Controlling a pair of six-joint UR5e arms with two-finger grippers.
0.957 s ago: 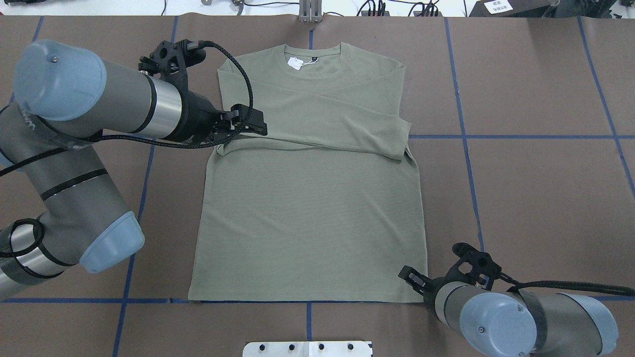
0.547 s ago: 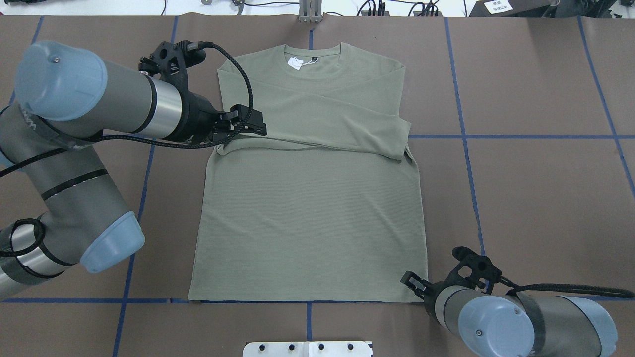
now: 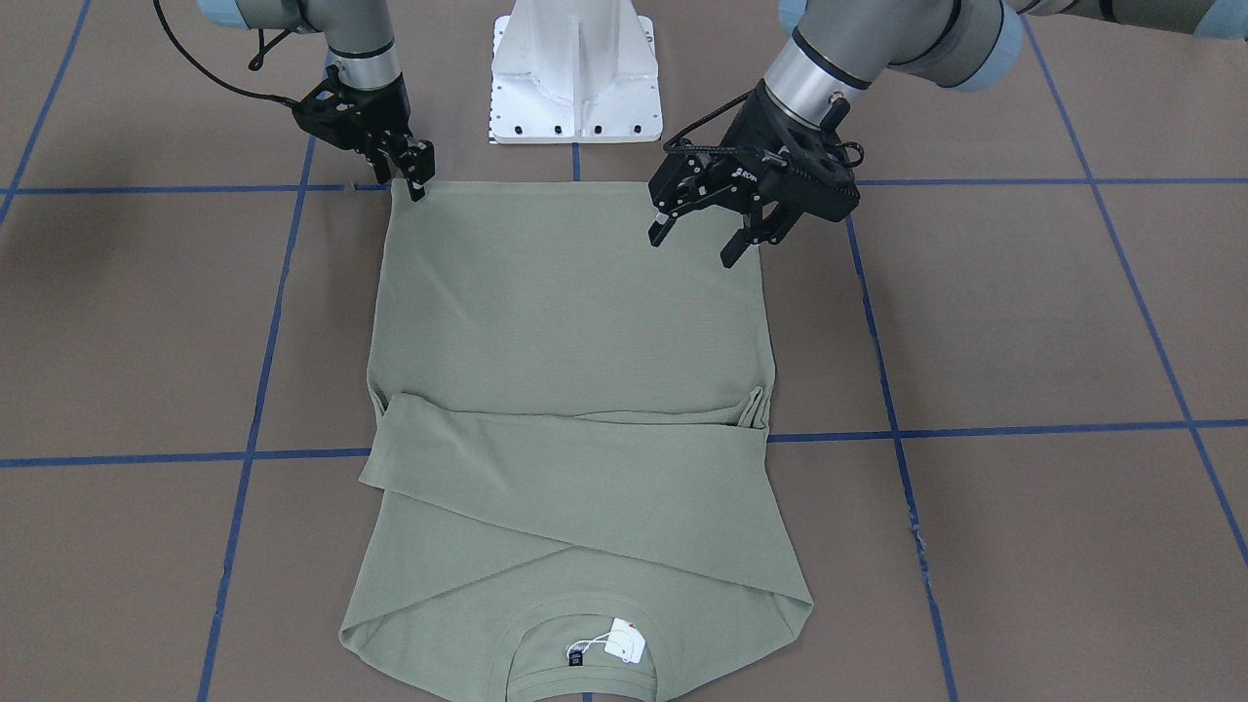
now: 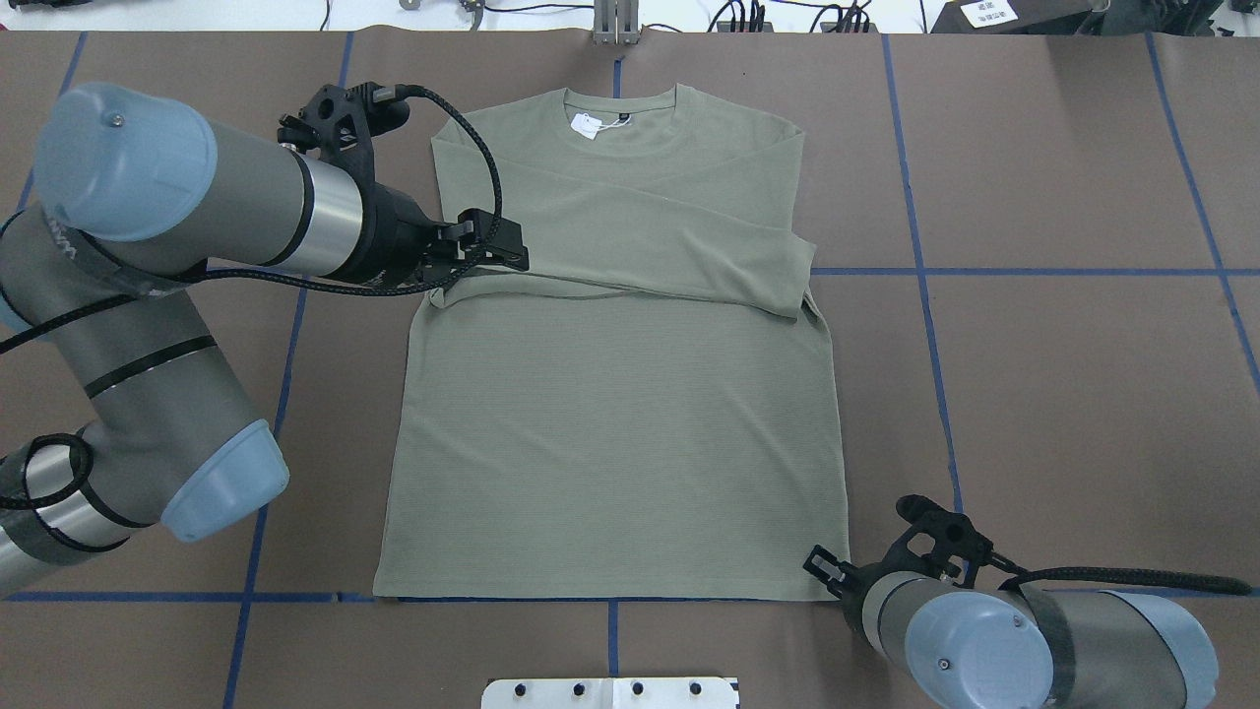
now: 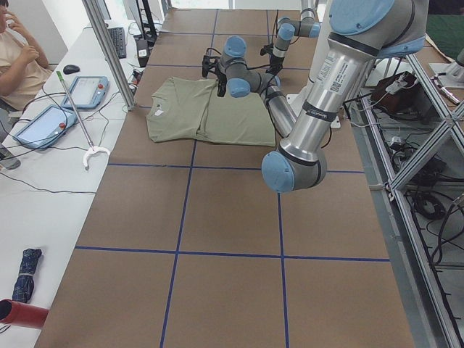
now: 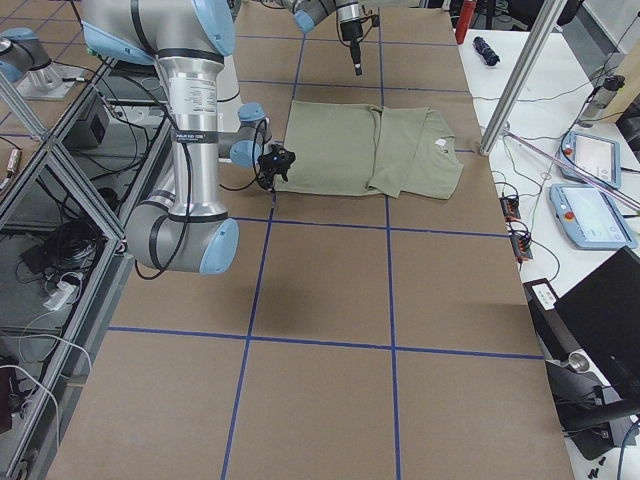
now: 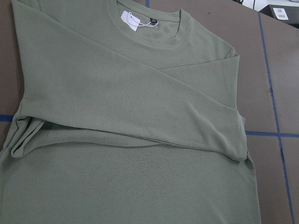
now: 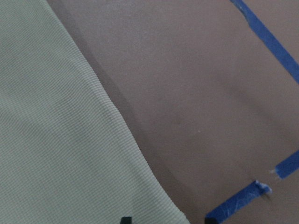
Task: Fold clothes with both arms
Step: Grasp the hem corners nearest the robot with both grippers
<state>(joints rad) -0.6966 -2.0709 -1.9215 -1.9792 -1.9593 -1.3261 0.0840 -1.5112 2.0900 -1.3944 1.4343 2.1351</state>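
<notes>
My gripper is to fold the hem (image 3: 573, 185), which will cover the folded sleeves and leave the white hang tag (image 3: 626, 640) showing, because the tag sits beyond the sleeves.
The sage-green shirt (image 4: 610, 433) lies flat on the brown table, collar away from the robot, both sleeves folded across the chest. A white hang tag (image 4: 587, 125) sits at the collar. My left gripper (image 4: 512, 246) hovers above the shirt's left side near the sleeve fold. In the front view it (image 3: 692, 246) is open and empty. My right gripper (image 4: 819, 566) is low at the shirt's near right hem corner. In the front view it (image 3: 409, 180) looks open, right by that corner. The right wrist view shows the shirt's side edge (image 8: 56, 140) on bare table.
The white pedestal base (image 3: 575, 68) stands just behind the hem. Blue tape lines (image 4: 1034, 271) grid the table. A metal bracket (image 4: 615, 25) sits at the far edge. A person (image 5: 18, 58) and tablets (image 5: 90, 90) are at the side bench.
My right gripper has moved a little nearer to the robot and down toward the hem corner. The left arm and the shirt have barely moved.
</notes>
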